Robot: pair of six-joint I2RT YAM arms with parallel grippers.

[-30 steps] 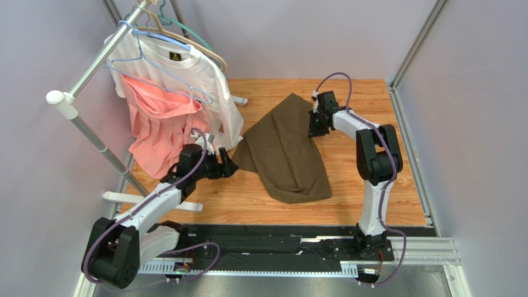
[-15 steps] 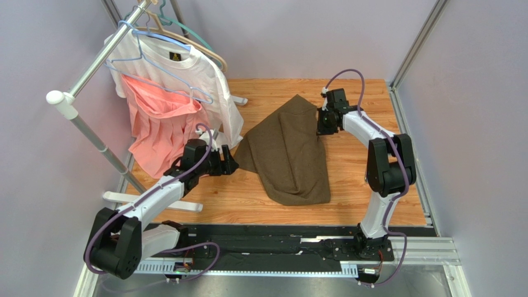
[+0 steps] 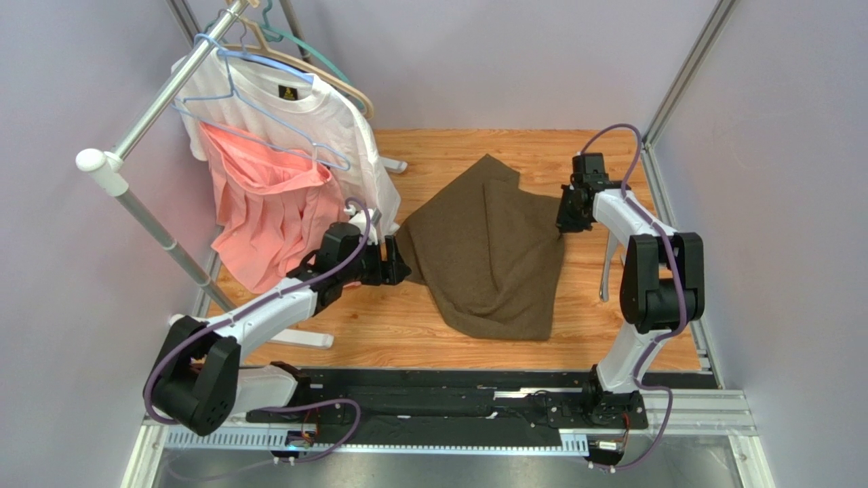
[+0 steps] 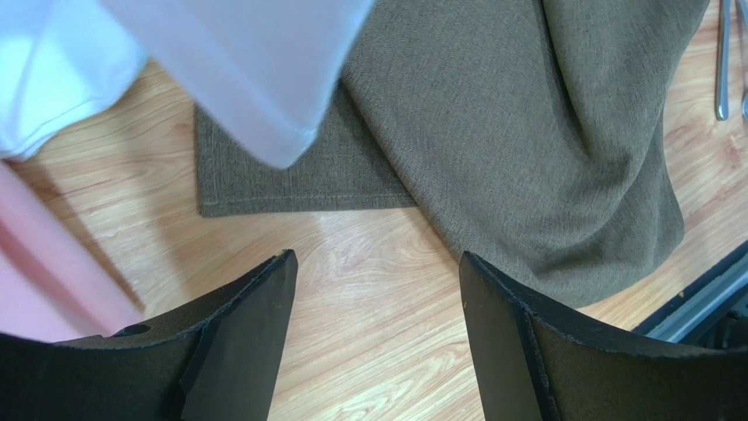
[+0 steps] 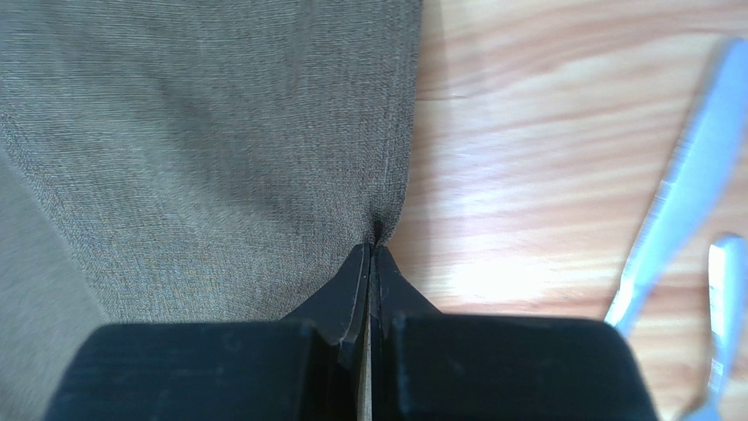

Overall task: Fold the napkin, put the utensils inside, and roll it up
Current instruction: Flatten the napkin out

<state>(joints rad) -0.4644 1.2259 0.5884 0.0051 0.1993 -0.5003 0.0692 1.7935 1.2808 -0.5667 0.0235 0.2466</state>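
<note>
The napkin's gripped edge (image 3: 560, 250) faces open wood before the silver knife (image 3: 607, 269), so my right gripper should keep pulling until that edge rests beside the knife, then let go.
The dark olive-brown napkin (image 3: 489, 254) lies rumpled and partly doubled over on the wooden table. My right gripper (image 3: 563, 217) is shut on its right edge, as the right wrist view (image 5: 372, 250) shows, with the cloth (image 5: 219, 132) spreading away to the left. The silver knife (image 5: 685, 202) and a second utensil (image 5: 724, 298) lie just right of it; they show as a thin grey line (image 3: 608, 266) from above. My left gripper (image 3: 400, 269) is open and empty over bare wood (image 4: 376, 259), just short of the napkin's left corner (image 4: 290, 184).
A clothes rack stands at the left with a white T-shirt (image 3: 326, 132) and a pink garment (image 3: 265, 214); the shirt's hem (image 4: 246, 53) hangs over the napkin's corner. The rack's white foot (image 3: 255, 330) lies near the left arm. Metal frame rails border the table's right edge (image 3: 672, 234).
My right gripper has moved right and nearer, dragging the napkin's edge with it and spreading the cloth. My left gripper has moved right, closer to the napkin's left corner.
</note>
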